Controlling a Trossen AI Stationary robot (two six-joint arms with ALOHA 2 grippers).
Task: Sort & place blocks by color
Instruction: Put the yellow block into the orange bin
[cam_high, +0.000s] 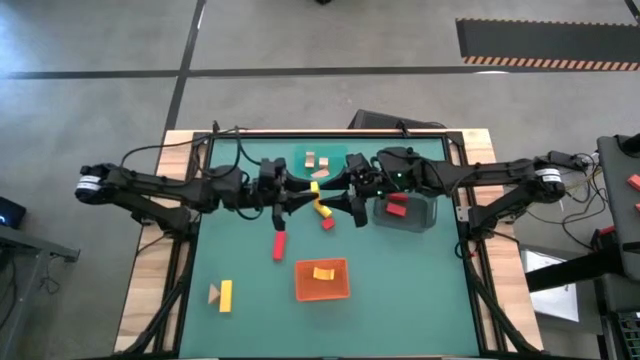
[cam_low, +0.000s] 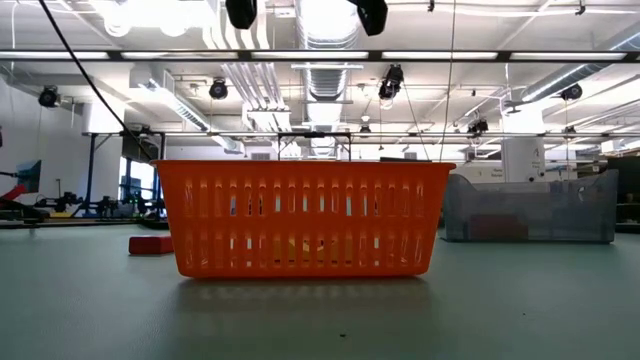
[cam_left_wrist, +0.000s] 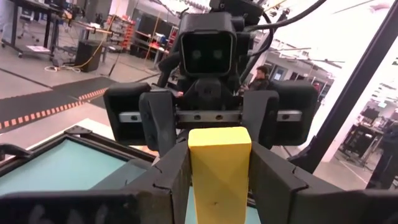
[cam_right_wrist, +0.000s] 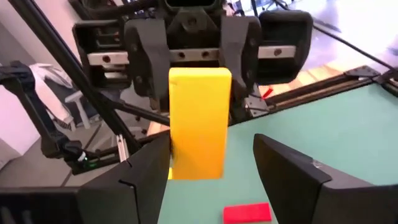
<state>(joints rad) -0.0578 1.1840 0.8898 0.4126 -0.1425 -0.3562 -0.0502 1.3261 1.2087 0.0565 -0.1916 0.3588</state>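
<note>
The yellow block's loose end (cam_right_wrist: 198, 165) is near one finger, so the robot's right gripper should line up with the middle of the block (cam_right_wrist: 200, 124) and take hold of both its sides before the left gripper opens.
A yellow block (cam_high: 320, 207), a short bar, hangs above the table's middle between my two grippers, which face each other. My left gripper (cam_high: 305, 203) is shut on it. My right gripper (cam_right_wrist: 214, 174) is open, a finger on each side of the bar's free end (cam_right_wrist: 198, 155); whether one finger touches it I cannot tell. Two red blocks (cam_high: 279, 245) (cam_high: 327, 223) lie on the mat below. A yellow block (cam_high: 226, 295) and a tan wedge (cam_high: 213, 293) lie near the front left. My left gripper pinches the yellow block's two long sides (cam_left_wrist: 217, 180) between its two fingers. The fingers come level from the table's left and cross the bar, which is held upright. The bar is lifted clear of the table and stands upright between the grippers (cam_left_wrist: 217, 118).
An orange tray (cam_high: 322, 280) at the front middle holds a yellow block. A grey tray (cam_high: 405, 212) at the right holds red blocks. A teal tray (cam_high: 315, 162) at the back holds tan blocks. In the low view the orange tray (cam_low: 310, 215) fills the middle.
</note>
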